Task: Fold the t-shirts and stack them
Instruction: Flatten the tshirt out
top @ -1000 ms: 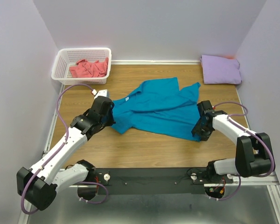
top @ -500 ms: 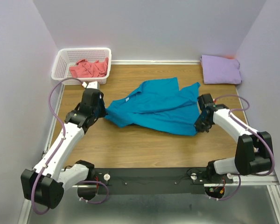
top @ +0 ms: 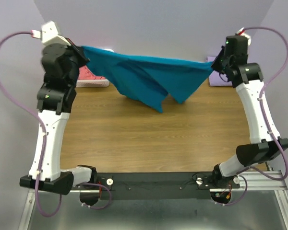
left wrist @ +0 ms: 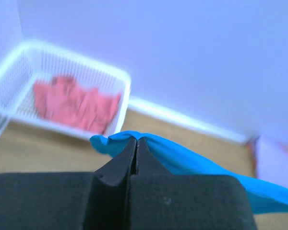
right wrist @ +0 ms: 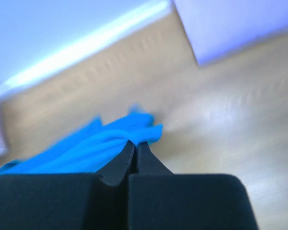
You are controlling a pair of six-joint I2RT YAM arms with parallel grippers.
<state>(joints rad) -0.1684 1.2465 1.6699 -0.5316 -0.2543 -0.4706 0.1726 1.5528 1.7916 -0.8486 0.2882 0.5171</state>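
Observation:
The teal-blue t-shirt's lower edge [top: 160, 106] is hanging bunched up in points, so the robot's left gripper should come down together with the right gripper and spread the t-shirt toward the black rail [top: 146, 179].
The teal-blue t-shirt [top: 144, 74] hangs stretched in the air between both raised arms, high above the table, its middle sagging to a point. My left gripper [top: 82, 49] is shut on its left end, seen as a blue bunch [left wrist: 120, 142] at the jaw tips. My right gripper [top: 214, 64] is shut on the right end [right wrist: 144, 134]. The coral-pink t-shirt [left wrist: 74, 103] lies crumpled in the basket. The pale lavender t-shirt [top: 220, 79] lies at the back right, mostly hidden behind the right arm.
The white lattice basket [left wrist: 113, 76] stands in the back left corner, partly hidden by the left arm in the top view. The wooden table [top: 149, 139] is walled on three sides. A black rail [top: 149, 179] runs along the near edge.
The right gripper closed on the shirt's right edge. Both arms then rose high and apart, lifting the teal-blue shirt off the table and stretching it between them.

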